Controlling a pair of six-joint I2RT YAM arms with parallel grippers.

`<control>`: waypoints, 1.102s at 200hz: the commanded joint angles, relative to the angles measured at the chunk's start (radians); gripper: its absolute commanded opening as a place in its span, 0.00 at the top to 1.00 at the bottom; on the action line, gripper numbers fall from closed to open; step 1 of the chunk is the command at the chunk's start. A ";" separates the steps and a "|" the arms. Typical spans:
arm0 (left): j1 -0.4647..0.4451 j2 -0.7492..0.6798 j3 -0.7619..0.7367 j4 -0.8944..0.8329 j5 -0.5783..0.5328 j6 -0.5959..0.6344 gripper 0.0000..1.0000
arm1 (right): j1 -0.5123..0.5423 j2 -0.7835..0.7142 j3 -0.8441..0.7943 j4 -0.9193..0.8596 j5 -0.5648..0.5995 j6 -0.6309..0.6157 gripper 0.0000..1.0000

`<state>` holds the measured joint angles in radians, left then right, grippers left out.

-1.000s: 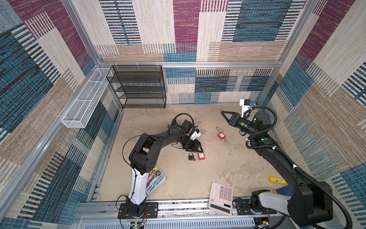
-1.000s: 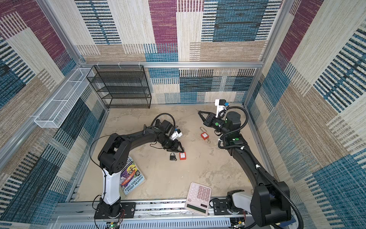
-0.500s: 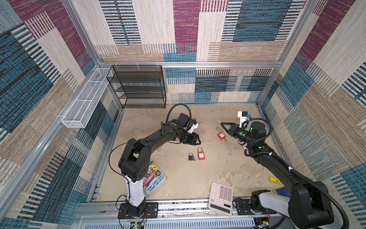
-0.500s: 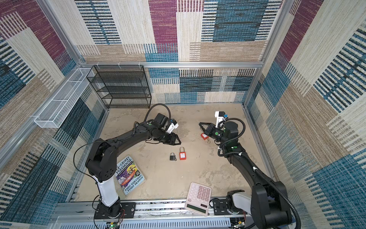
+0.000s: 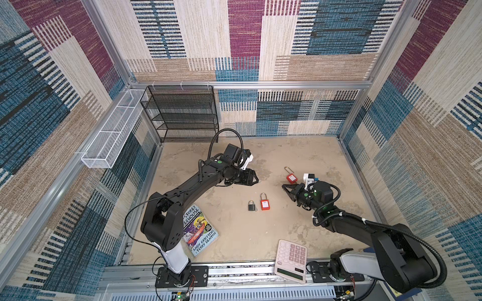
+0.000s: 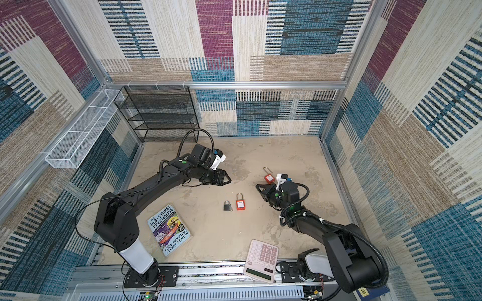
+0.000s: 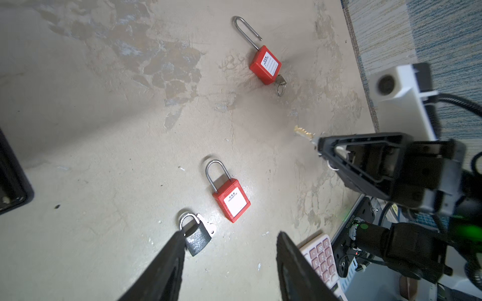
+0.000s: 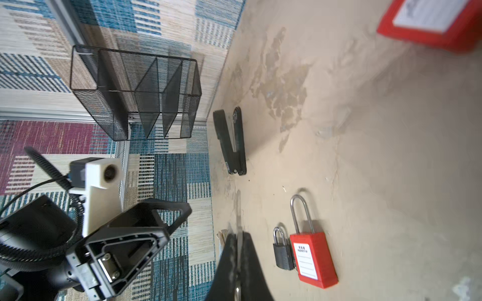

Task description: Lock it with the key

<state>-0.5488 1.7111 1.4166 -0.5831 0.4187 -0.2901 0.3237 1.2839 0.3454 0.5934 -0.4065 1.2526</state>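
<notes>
The middle red padlock's shackle (image 5: 263, 196) is shut and the table (image 5: 273, 205) beside it is clear, so the robot's right gripper carries on lowering the brass key until the key lies there, then lets go.
A red padlock (image 5: 265, 204) (image 6: 240, 204) (image 7: 232, 200) (image 8: 313, 258) lies flat mid-floor, shackle to the back, with a small dark padlock (image 5: 251, 206) (image 7: 197, 238) (image 8: 283, 250) right beside it. My right gripper (image 5: 284, 187) (image 6: 257, 186) (image 8: 238, 234) hovers just right of them, shut on a brass key (image 7: 303, 132) whose blade sticks out past the fingertips. My left gripper (image 5: 254, 178) (image 6: 228, 179) (image 7: 229, 235) is open and empty, behind and left of the padlocks. A second red padlock (image 5: 291, 177) (image 7: 265, 65), with a long open shackle and a key in its base, lies behind the right gripper.
A book (image 5: 199, 229) lies front left beside the left arm's base. A pink calculator (image 5: 290, 256) rests on the front rail. A black mesh rack (image 5: 182, 114) hangs on the back wall and a white wire basket (image 5: 112, 130) hangs on the left wall. A black stapler (image 8: 232, 142) lies near the left gripper.
My right gripper has come down and forward with the key, from the back right to beside the two padlocks. The left arm has drawn back a little from them.
</notes>
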 commanded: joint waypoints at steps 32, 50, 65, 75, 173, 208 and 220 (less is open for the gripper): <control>0.025 -0.082 -0.006 -0.096 -0.097 0.004 0.42 | 0.122 -0.034 -0.056 0.010 0.282 0.194 1.00; 0.030 -0.102 -0.019 -0.092 -0.111 0.000 0.42 | 0.147 -0.042 -0.064 -0.023 0.329 0.222 1.00; 0.032 -0.111 -0.028 -0.089 -0.118 -0.001 0.42 | 0.156 -0.040 -0.066 -0.038 0.342 0.234 1.00; 0.032 -0.112 -0.034 -0.091 -0.121 -0.001 0.42 | 0.167 -0.040 -0.056 -0.065 0.358 0.231 1.00; 0.032 -0.118 -0.056 -0.106 -0.147 0.005 0.42 | 0.287 0.088 -0.044 0.024 0.378 0.274 1.00; 0.032 -0.116 -0.057 -0.106 -0.133 0.000 0.42 | 0.304 0.148 -0.055 0.090 0.383 0.289 1.00; 0.032 -0.119 -0.060 -0.105 -0.135 -0.001 0.42 | 0.304 0.166 -0.051 0.104 0.376 0.289 1.00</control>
<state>-0.5175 1.5970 1.3617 -0.6773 0.2874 -0.2848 0.6239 1.4250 0.2924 0.6136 -0.0422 1.5284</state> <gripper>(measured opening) 0.583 0.066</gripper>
